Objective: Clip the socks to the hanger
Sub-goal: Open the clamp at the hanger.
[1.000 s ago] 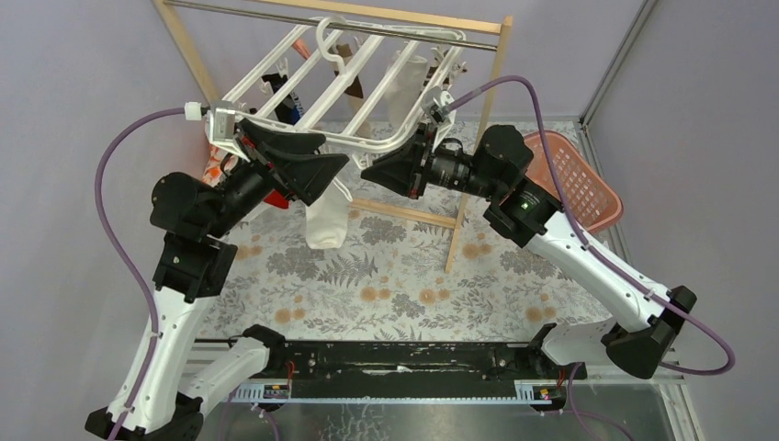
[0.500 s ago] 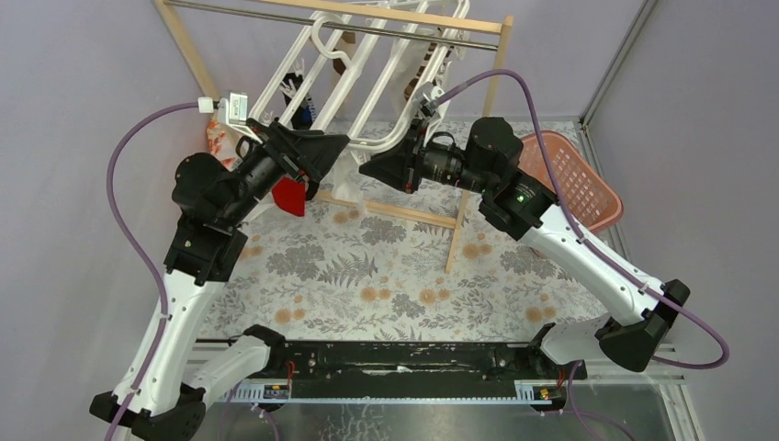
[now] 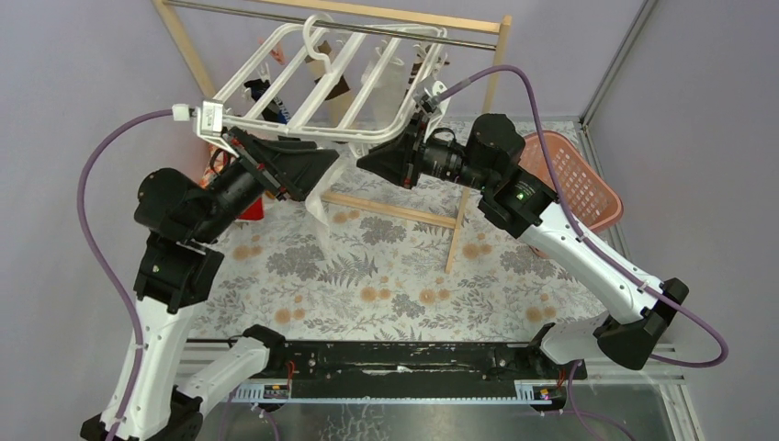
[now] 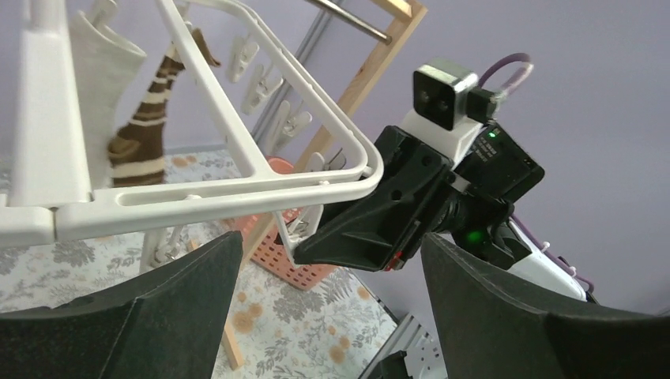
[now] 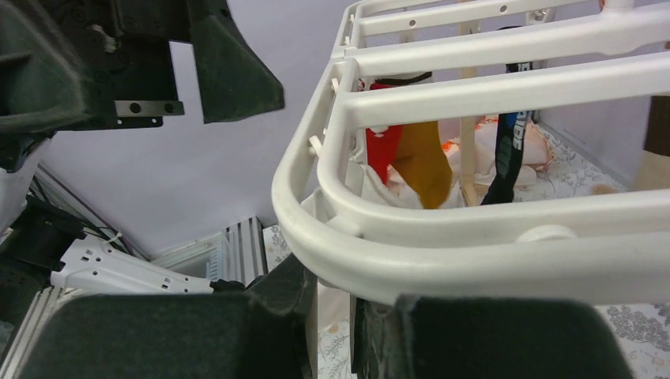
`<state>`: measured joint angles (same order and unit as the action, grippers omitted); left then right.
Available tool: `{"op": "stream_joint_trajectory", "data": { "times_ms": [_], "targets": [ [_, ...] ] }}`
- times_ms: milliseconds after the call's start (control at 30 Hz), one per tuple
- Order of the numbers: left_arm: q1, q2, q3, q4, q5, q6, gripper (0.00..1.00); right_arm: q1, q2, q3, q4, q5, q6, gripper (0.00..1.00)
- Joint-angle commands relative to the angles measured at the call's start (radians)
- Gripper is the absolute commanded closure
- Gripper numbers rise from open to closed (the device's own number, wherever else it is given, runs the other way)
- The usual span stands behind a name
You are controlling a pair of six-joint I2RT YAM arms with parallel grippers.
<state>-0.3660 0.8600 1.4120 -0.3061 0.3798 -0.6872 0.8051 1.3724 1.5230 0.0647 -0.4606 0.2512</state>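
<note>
The hanger's corner clip [image 4: 302, 223] is gripped by my right gripper, the one near the pink basket, so next my left gripper takes the clip and frees my right gripper.
The white hanger [image 3: 303, 135] hangs tilted from the rack rail, its near bar between my two grippers. My right gripper [image 3: 362, 165] is at the hanger's near right corner, shut on one of its small white clips [image 4: 303, 230]; in the right wrist view [image 5: 336, 309] a white piece sits between the nearly closed fingers, under the frame [image 5: 474, 260]. My left gripper [image 3: 317, 176] is open and empty just below the near bar [image 4: 213, 193]. Clipped socks hang from the frame: brown-white striped [image 4: 146, 126], white [image 4: 95, 87], red [image 5: 383, 150], mustard [image 5: 423, 162], black-blue [image 5: 506, 154]. A white sock [image 3: 321, 209] hangs below the grippers.
The wooden rack [image 3: 478, 119] with its metal rail stands at the back on a floral cloth [image 3: 386, 276]. A pink basket [image 3: 579, 179] sits at the right. An orange-white cloth bundle [image 3: 216, 152] lies behind my left arm.
The hanger has swung and tilted, then come back to about where it was. My left arm has drawn back to the left with its gripper open. The right gripper stays at the hanger's corner.
</note>
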Motion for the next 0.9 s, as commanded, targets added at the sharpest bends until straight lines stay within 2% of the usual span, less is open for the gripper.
{"op": "stream_joint_trajectory", "data": {
  "times_ms": [0, 433, 867],
  "targets": [
    [-0.007, 0.056, -0.021, -0.033, 0.061, -0.043, 0.10, 0.008, -0.006, 0.031, 0.023, -0.031, -0.057, 1.00],
    [-0.017, 0.099, -0.082, 0.055, 0.033, -0.100, 0.13, 0.008, -0.015, 0.026, 0.013, -0.067, -0.091, 1.00],
    [-0.086, 0.103, -0.087, 0.067, -0.065, -0.124, 0.17, 0.007, 0.000, 0.053, -0.057, 0.054, -0.145, 1.00]
  ]
}}
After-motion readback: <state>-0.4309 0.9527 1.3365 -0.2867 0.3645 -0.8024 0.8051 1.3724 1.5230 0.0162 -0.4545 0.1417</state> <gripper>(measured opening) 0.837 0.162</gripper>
